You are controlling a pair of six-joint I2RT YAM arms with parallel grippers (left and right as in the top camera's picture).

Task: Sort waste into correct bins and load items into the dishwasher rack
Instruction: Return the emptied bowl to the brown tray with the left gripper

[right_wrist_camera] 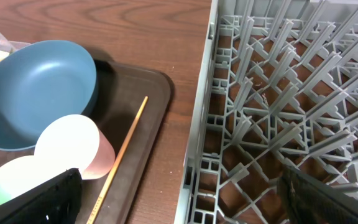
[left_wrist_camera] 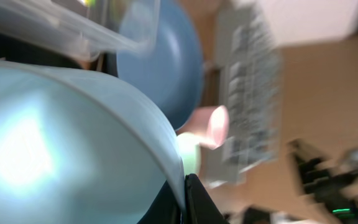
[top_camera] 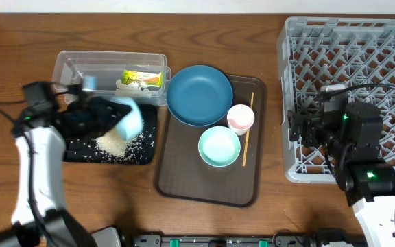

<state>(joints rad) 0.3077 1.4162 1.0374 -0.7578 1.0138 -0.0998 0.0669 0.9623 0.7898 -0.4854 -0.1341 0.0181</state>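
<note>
The black tray (top_camera: 113, 143) has rice in it and there is open space beside the mint bowl (top_camera: 180, 146), so my left gripper should keep carrying the pale blue bowl to that space until it sits flat.
My left gripper (top_camera: 105, 113) is shut on the rim of a pale blue bowl (top_camera: 125, 120), holding it tilted over the black tray (top_camera: 74, 152), where a heap of rice (top_camera: 115, 143) lies. In the left wrist view the bowl (left_wrist_camera: 61, 143) fills the lower left of the frame, its rim pinched between my fingers (left_wrist_camera: 188, 199). The clear tub (top_camera: 108, 62) holds the yellow-green wrapper (top_camera: 142, 77). The dark blue bowl (top_camera: 199, 95), pink cup (top_camera: 240, 117), mint bowl (top_camera: 219, 146) and chopstick (top_camera: 246, 140) lie on the brown tray (top_camera: 184, 178). My right gripper (top_camera: 297, 127) is open and empty over the left edge of the grey rack (top_camera: 362, 41).
The right wrist view shows the dark blue bowl (right_wrist_camera: 36, 87), cup (right_wrist_camera: 67, 146), one chopstick (right_wrist_camera: 126, 146) and the rack's peg lattice (right_wrist_camera: 278, 93), with a strip of bare wooden table between tray and rack. The crumpled white tissue is in the clear tub, by the wrapper.
</note>
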